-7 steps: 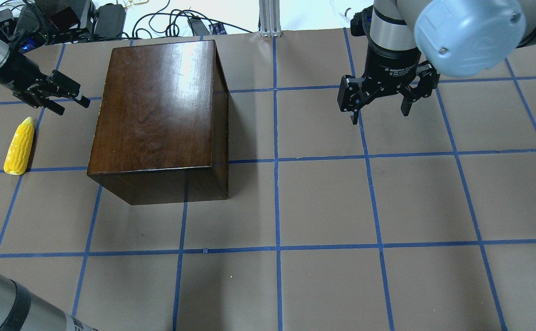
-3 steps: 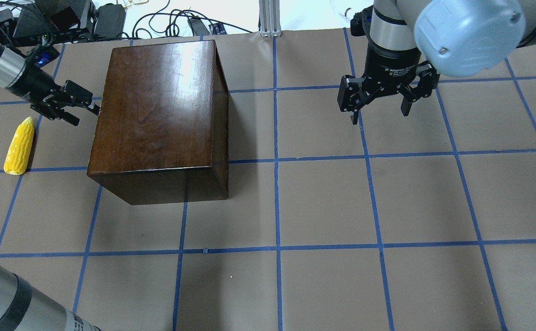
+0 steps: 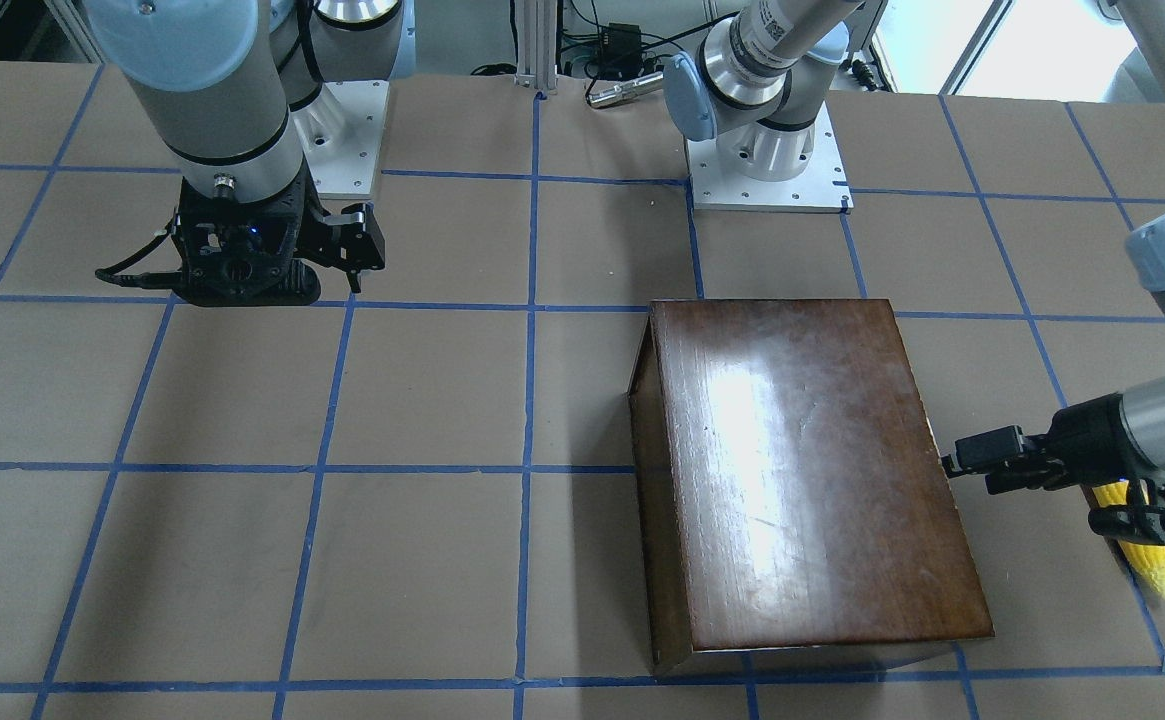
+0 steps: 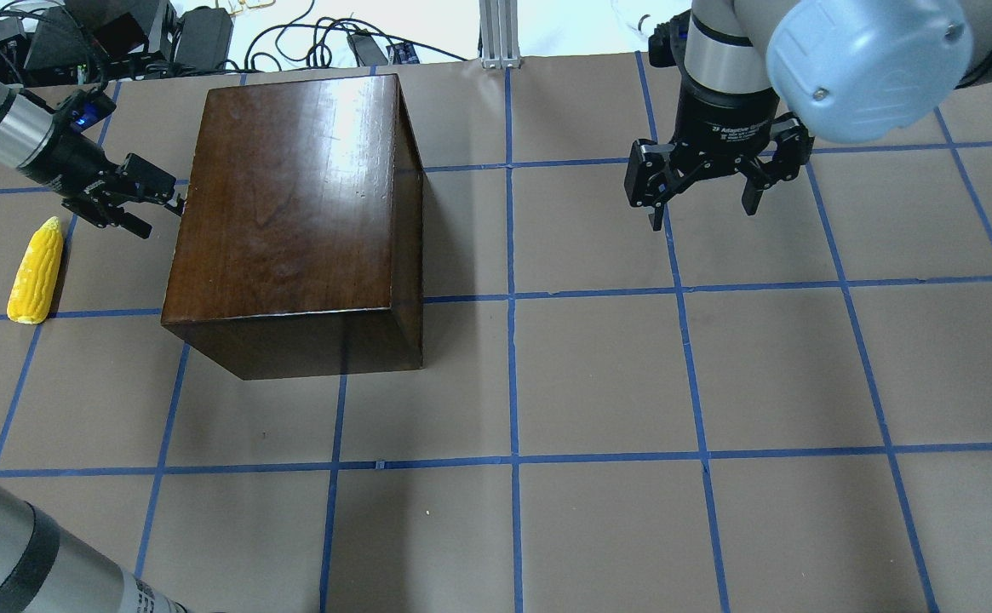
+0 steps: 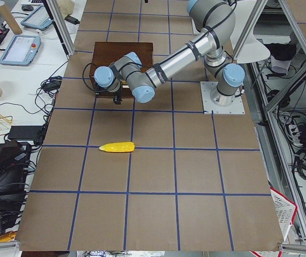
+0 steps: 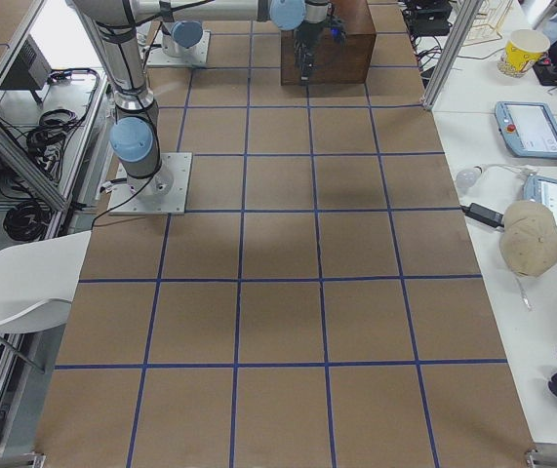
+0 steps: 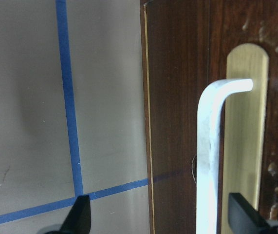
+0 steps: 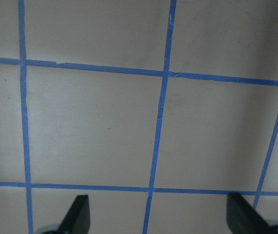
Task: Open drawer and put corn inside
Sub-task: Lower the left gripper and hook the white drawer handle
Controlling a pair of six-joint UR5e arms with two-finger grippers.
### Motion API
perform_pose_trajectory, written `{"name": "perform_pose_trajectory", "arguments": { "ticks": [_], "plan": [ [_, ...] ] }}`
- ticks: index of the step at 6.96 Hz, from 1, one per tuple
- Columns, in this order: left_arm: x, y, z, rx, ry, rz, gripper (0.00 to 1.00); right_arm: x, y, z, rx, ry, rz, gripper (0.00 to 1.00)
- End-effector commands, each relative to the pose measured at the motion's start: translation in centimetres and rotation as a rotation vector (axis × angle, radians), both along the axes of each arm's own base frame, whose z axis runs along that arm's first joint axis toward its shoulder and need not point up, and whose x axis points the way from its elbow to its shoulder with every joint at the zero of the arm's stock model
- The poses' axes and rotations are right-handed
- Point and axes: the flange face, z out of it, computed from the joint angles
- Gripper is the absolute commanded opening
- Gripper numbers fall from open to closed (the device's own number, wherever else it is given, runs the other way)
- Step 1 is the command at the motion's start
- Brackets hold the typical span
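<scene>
The yellow corn [image 3: 1149, 566] is much shorter than the cabinet's drawer side [image 3: 957, 528], so it will lie flat lengthwise in the drawer when the robot lowers it.
The dark-brown cabinet [image 4: 291, 213] stands at the table's left; it also shows in the front view [image 3: 802, 470]. Its drawer is shut, and only the dark front panel [image 7: 177, 97] with a pale metal handle [image 7: 209, 146] on a brass plate shows. My left gripper [image 4: 163, 217] is open right at the cabinet's left face. In the left wrist view its fingers [image 7: 80, 217] sit on either side of the handle, around it and not closed. The yellow corn [image 4: 36, 271] [image 3: 1142, 560] lies on the table left of the cabinet, in front of the left wrist. My right gripper [image 4: 704, 217] is open and empty, far to the right.
Brown table cover with a blue tape grid [image 4: 513, 298]. Cables and boxes lie beyond the far edge [image 4: 121, 34]. The arm bases stand on white plates [image 3: 767, 165]. The right wrist view shows only bare table [image 8: 158, 122].
My left gripper has moved right and slightly down to the cabinet's left face, from beside the corn's tip. The right arm, corn and cabinet have not moved.
</scene>
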Motion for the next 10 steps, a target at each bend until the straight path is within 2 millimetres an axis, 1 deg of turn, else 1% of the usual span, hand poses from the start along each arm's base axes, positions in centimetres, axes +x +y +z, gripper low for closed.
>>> {"name": "perform_pose_trajectory", "arguments": {
  "ticks": [1, 2, 5, 7, 10],
  "plan": [
    [-0.1, -0.1, -0.6, 0.002, 0.023, 0.007, 1.00, 0.0, 0.0, 0.0, 0.000, 0.000, -0.001, 1.00],
    [-0.1, -0.2, -1.0, 0.008, 0.028, 0.009, 1.00, 0.0, 0.0, 0.0, 0.000, 0.000, 0.000, 1.00],
    [-0.1, -0.1, -1.5, 0.019, 0.032, 0.010, 1.00, 0.0, 0.0, 0.0, 0.000, 0.000, -0.001, 1.00],
    [-0.2, -0.1, -2.8, 0.039, 0.039, 0.010, 1.00, 0.0, 0.0, 0.0, 0.000, 0.000, -0.001, 1.00],
    [0.0, -0.1, -2.8, 0.036, 0.028, 0.005, 1.00, 0.0, 0.0, 0.0, 0.000, 0.000, -0.001, 1.00]
  ]
}}
